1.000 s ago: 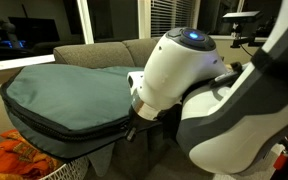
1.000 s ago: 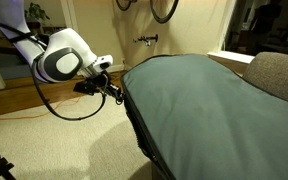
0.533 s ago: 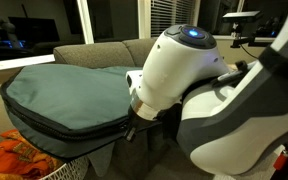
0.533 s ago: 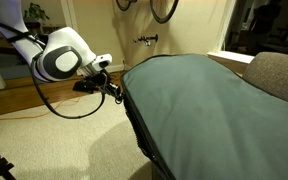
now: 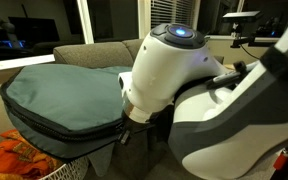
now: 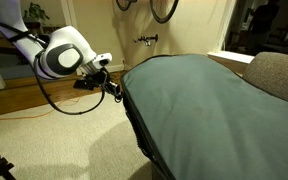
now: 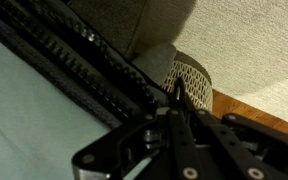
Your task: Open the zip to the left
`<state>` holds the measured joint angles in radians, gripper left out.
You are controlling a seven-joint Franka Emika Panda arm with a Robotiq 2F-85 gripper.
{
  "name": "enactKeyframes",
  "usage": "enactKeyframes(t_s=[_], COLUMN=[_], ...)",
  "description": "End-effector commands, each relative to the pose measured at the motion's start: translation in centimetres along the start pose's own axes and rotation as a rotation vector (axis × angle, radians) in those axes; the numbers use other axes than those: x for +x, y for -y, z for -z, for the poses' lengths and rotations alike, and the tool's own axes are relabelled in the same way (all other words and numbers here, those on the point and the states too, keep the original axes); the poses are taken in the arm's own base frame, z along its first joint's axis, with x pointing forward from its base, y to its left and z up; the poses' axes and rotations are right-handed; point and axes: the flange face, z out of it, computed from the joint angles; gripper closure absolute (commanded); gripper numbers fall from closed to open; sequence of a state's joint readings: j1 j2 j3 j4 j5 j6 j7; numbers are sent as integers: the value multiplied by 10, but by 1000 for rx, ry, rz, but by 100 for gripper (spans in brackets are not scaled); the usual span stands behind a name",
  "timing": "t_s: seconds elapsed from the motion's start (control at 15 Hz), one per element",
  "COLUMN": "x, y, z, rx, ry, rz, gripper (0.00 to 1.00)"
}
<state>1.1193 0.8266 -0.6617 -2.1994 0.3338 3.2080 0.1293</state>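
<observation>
My fingers are closed on the zip's pull along the black-trimmed edge (image 5: pixel 104 132), so I should now pull toward the bag's corner (image 5: pixel 72 152) above the basket and let go there.
A huge teal-grey padded bag (image 5: pixel 64 95) lies on a couch; it also shows in the other exterior view (image 6: pixel 204 100) and in the wrist view (image 7: pixel 24 110). The zip (image 7: pixel 84 60) is a dark toothed line along the bag's black-trimmed side edge (image 6: pixel 134 125), also seen low on the bag's front (image 5: pixel 64 130). My gripper (image 7: pixel 176 92) is at the end of this zip line, at the bag's corner (image 6: pixel 116 92). Its fingers are pressed together at the zip. The pull is hidden between the fingertips. In an exterior view the big white arm hides most of the gripper (image 5: pixel 127 130).
The grey couch (image 5: pixel 94 52) carries the bag, and its arm (image 6: pixel 279 75) shows beside it. Orange cloth (image 5: pixel 19 158) and a white mesh basket (image 7: pixel 192 80) lie under the bag's corner. Beige carpet (image 6: pixel 74 140), an orange cable (image 6: pixel 69 112) and wooden floor (image 7: pixel 254 110) lie below.
The arm has shifted a little to the left in one exterior view, and the gripper has edged along the bag's corner. The fingers stay shut.
</observation>
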Motion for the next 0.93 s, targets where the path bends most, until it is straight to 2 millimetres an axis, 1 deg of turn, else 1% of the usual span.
enactKeyframes(t_s=[0.0, 0.47, 0.67, 0.8, 0.87], x=[18, 41, 45, 45, 45], y=[52, 82, 94, 98, 99], z=[26, 32, 32, 33, 32], rx=[46, 49, 49, 43, 39], ry=[-13, -10, -7, 1, 4], rz=[33, 47, 56, 57, 57], gripper=[99, 99, 99, 99, 89])
